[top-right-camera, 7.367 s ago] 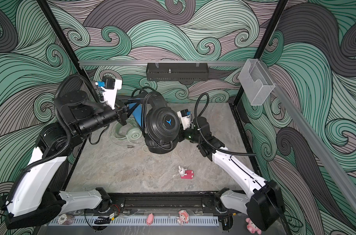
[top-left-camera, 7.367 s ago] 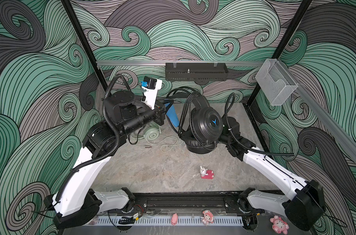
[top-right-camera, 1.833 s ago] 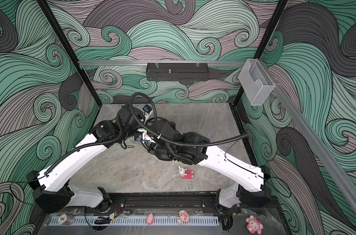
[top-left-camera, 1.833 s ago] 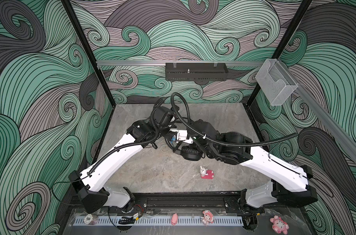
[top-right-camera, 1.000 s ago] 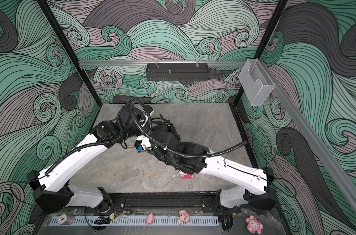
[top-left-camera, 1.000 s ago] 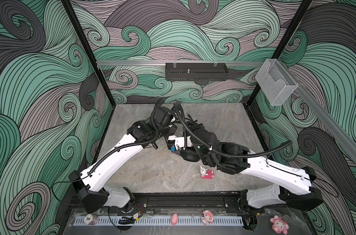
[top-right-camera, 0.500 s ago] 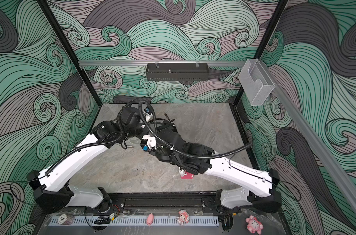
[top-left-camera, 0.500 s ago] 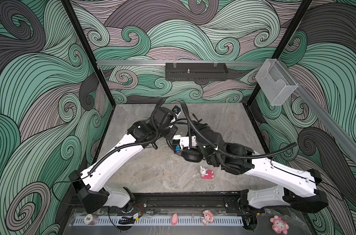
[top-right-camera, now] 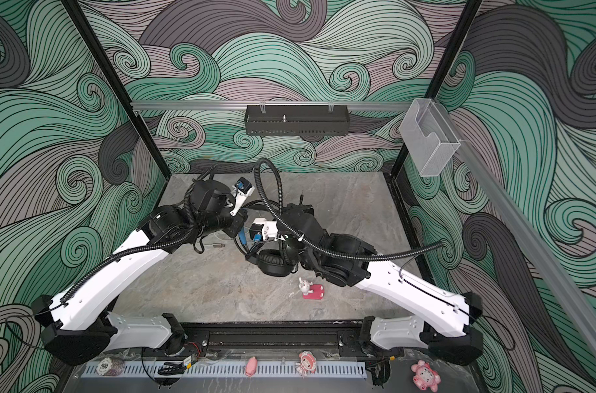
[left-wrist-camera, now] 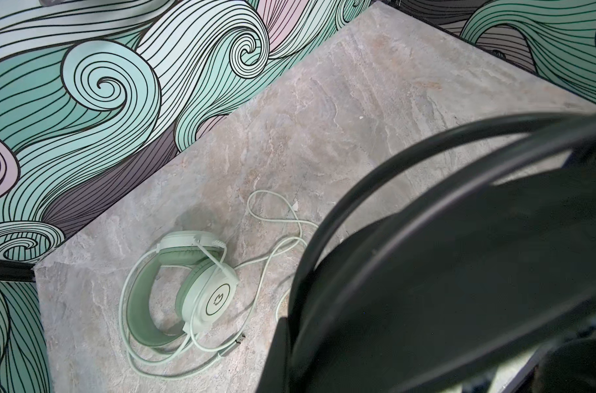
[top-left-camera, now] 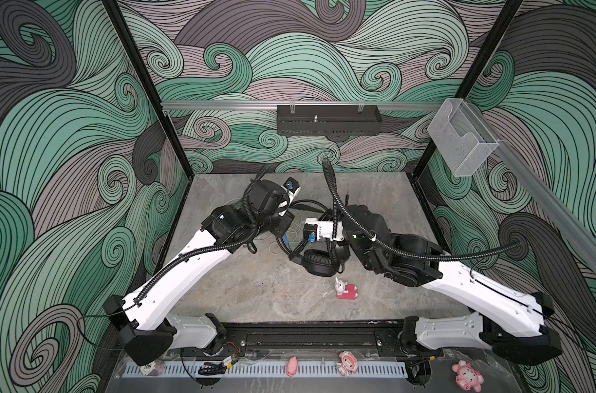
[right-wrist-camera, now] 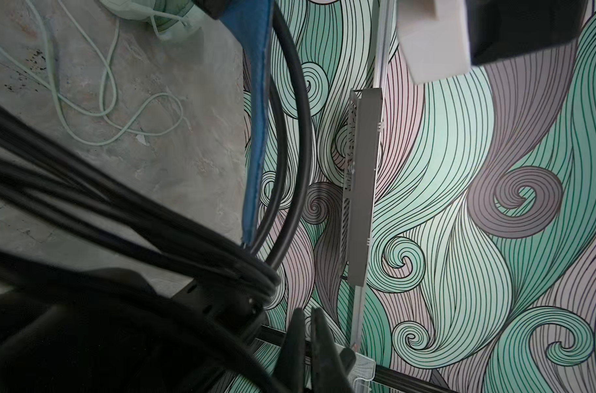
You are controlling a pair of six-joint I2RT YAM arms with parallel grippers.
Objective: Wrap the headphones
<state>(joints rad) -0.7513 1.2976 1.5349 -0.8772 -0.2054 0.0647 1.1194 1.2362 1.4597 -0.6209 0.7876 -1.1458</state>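
Note:
The black cable's loose end runs along its wrapped strands, so my right gripper should keep pulling it around the black headphones' headband until it sits snug.
The black headphones (top-left-camera: 318, 267) with a blue inner headband (right-wrist-camera: 255, 102) hang over mid-table in both top views, the ear cups clear of the surface. My left gripper (top-left-camera: 284, 233) is shut on their headband, which fills much of the left wrist view (left-wrist-camera: 460, 272). My right gripper (right-wrist-camera: 308, 314) hangs close beside them, shut, with nothing seen between its fingers. Black cable strands (right-wrist-camera: 136, 211) run bundled across the band near it. The mint-green headphones (left-wrist-camera: 187, 289) lie on the table under my left arm, their pale cable (left-wrist-camera: 276, 217) loose in loops.
A small pink-and-red toy (top-left-camera: 346, 289) stands in front of the black headphones. A black tray (top-left-camera: 327, 119) hangs on the back wall rail and a clear plastic box (top-left-camera: 460, 143) on the right rail. Small pink figures (top-left-camera: 463, 374) sit along the front rail.
My right wrist has risen and shifted a little to the right, away from my left gripper. The left gripper has moved down, carrying the black headphones with it.

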